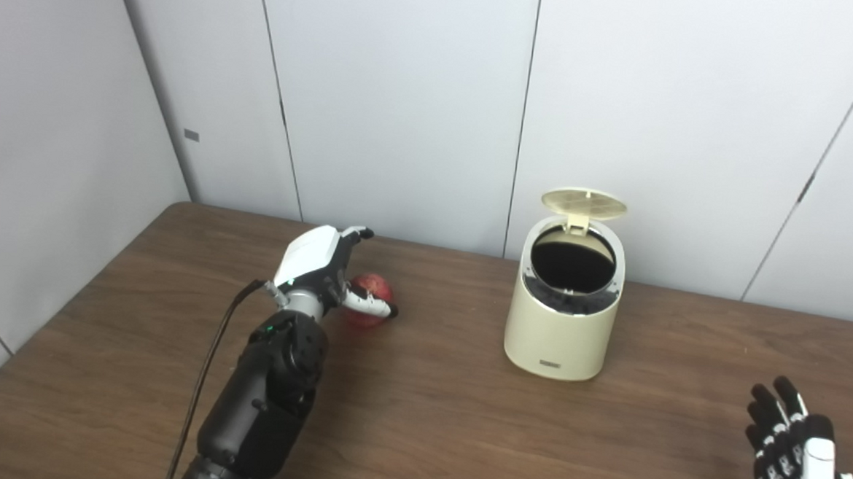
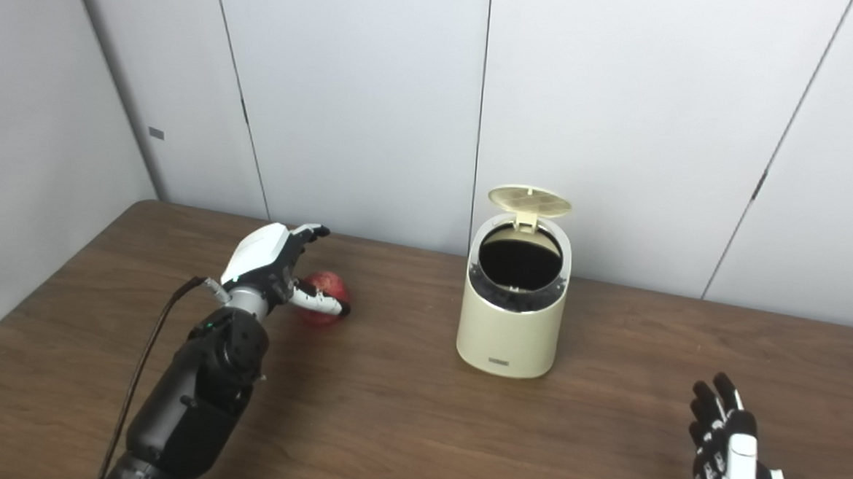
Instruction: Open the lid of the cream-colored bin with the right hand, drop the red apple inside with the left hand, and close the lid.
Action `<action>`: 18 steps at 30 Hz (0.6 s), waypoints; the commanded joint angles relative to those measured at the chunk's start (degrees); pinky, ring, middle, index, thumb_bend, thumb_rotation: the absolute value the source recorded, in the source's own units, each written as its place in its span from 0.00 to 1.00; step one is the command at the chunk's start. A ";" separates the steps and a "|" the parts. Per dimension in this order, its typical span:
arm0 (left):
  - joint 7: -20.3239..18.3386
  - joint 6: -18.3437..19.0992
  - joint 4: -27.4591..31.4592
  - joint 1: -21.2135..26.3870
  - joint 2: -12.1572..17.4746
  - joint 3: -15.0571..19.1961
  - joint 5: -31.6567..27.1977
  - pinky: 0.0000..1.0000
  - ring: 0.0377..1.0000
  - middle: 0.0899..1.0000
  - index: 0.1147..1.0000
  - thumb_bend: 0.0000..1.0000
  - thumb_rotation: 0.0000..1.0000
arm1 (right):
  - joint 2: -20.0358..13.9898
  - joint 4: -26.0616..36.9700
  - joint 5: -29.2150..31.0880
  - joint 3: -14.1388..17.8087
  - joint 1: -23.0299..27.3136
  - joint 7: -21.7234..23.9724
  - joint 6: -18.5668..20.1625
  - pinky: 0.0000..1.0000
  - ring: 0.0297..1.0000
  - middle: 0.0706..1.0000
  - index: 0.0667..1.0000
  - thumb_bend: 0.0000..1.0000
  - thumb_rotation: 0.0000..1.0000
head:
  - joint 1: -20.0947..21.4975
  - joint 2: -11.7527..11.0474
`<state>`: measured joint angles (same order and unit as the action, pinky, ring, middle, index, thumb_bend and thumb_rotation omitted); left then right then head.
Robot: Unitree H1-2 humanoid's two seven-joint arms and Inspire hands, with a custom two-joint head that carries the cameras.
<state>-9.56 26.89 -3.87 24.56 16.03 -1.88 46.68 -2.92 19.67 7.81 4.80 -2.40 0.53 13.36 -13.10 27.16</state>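
The red apple (image 1: 373,288) will fall through and come to rest below the bin's rim when I drop it, because the bin's dark opening (image 1: 573,265) is wider than the apple.
The cream-colored bin (image 1: 560,327) stands on the brown table, right of centre. Its lid (image 1: 584,202) is swung up and back, and the dark inside shows. The red apple (image 1: 371,292) lies on the table left of the bin. My left hand (image 1: 323,267) is over and around the apple, fingers spread above it and thumb (image 1: 372,306) curved along its near side; I cannot tell if it grips. My right hand (image 1: 795,452) is open and empty at the lower right, fingers up, well away from the bin.
The table (image 1: 460,424) runs back to grey wall panels close behind the bin. A black cable (image 1: 204,381) hangs beside my left forearm. The table's left edge slants near the left arm.
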 commanded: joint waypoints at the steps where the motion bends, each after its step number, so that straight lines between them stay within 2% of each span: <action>1: 0.00 0.01 0.16 2.44 1.05 0.46 0.72 0.71 0.84 0.87 0.84 0.90 0.14 | 0.26 2.75 -0.24 -0.26 0.98 -0.10 -0.25 1.00 0.98 0.95 0.98 0.40 1.00 | 0.01 0.07; 7: -2.10 0.00 -1.27 2.75 1.98 0.04 0.39 0.71 0.82 0.83 0.79 0.89 0.11 | 0.40 3.18 0.01 -0.50 0.93 -0.18 -0.02 1.00 0.98 0.96 0.99 0.40 1.00 | 0.23 0.15; 10: -3.87 0.01 -1.52 2.92 2.25 0.08 1.17 0.70 0.82 0.82 0.76 0.88 0.13 | 0.66 2.95 -0.04 -0.47 1.15 -0.47 -0.08 1.00 0.98 0.95 0.99 0.40 1.00 | 0.39 0.21; 15: -6.64 0.01 -2.53 3.54 3.98 -2.23 3.21 0.65 0.78 0.79 0.70 0.85 0.13 | 1.09 3.00 0.02 -0.53 1.46 -0.84 0.09 1.00 0.98 0.95 0.98 0.40 1.00 | 0.58 0.19; 18: -7.38 0.00 -3.12 3.85 4.46 -2.96 3.33 0.64 0.77 0.79 0.70 0.85 0.12 | 1.13 2.48 0.17 -0.51 1.59 -0.75 -0.46 1.00 0.99 0.96 0.98 0.38 1.00 | 0.70 0.18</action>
<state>-16.89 26.89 -6.95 25.28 18.92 -4.81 49.31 -1.98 20.58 7.64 4.22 -2.38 -0.28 14.10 -12.39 27.33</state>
